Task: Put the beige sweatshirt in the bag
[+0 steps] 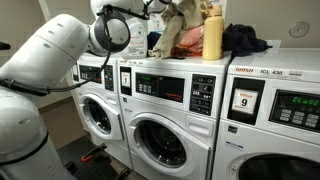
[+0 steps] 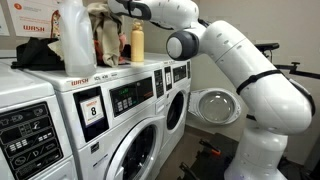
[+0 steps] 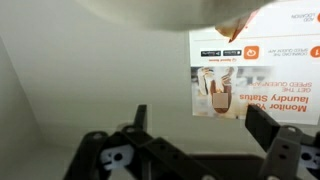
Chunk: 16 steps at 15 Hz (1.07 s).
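Observation:
The robot's open gripper is facing the wall (image 3: 90,75) above the beige sweatshirt, so it should move back, point its fingers down and grab the sweatshirt (image 1: 168,41) from above.
The beige sweatshirt (image 1: 182,30) lies in a bunched heap on top of the middle washing machine; it also shows in an exterior view (image 2: 104,36). A dark bag-like heap (image 1: 246,40) lies to its side, beyond a yellow bottle (image 1: 212,34). My gripper (image 1: 160,9) is above and at the edge of the sweatshirt, near the wall. In the wrist view my gripper (image 3: 200,112) is open with nothing between the fingers. It faces the wall, with a pale beige shape (image 3: 150,10) at the picture's top edge.
The yellow bottle (image 2: 137,42) and a white bottle (image 2: 74,40) stand on the washer tops (image 2: 60,82). A laundry poster (image 3: 255,75) hangs on the wall, upside down in the wrist view. One washer door (image 2: 214,106) is open.

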Each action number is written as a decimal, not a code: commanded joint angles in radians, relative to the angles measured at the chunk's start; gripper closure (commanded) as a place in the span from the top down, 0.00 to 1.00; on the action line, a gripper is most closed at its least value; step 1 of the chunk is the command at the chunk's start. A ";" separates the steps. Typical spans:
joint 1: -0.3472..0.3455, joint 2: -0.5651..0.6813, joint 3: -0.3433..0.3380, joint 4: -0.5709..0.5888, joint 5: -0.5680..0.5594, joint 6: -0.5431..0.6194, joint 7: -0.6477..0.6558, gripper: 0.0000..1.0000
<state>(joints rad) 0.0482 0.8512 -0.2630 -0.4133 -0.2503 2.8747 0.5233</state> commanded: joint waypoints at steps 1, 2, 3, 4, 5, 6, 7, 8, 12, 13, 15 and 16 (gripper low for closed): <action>0.016 -0.048 -0.024 -0.016 -0.006 0.022 0.007 1.00; 0.022 -0.066 -0.015 -0.022 -0.006 0.015 -0.019 1.00; 0.028 -0.087 0.012 -0.033 0.005 0.010 -0.061 1.00; 0.034 -0.109 0.045 -0.047 0.018 0.006 -0.109 1.00; 0.039 -0.132 0.080 -0.058 0.030 -0.004 -0.161 1.00; 0.040 -0.156 0.126 -0.070 0.045 -0.019 -0.220 1.00; 0.042 -0.182 0.169 -0.080 0.059 -0.053 -0.285 1.00; 0.037 -0.204 0.212 -0.084 0.076 -0.090 -0.347 1.00; 0.008 -0.262 0.236 -0.053 0.097 -0.389 -0.476 1.00; 0.000 -0.272 0.239 -0.046 0.101 -0.463 -0.504 1.00; -0.020 -0.287 0.261 -0.047 0.122 -0.581 -0.557 1.00; -0.030 -0.287 0.275 -0.045 0.141 -0.635 -0.576 1.00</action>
<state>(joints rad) 0.0458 0.6208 -0.0286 -0.3902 -0.1564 2.3600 0.0272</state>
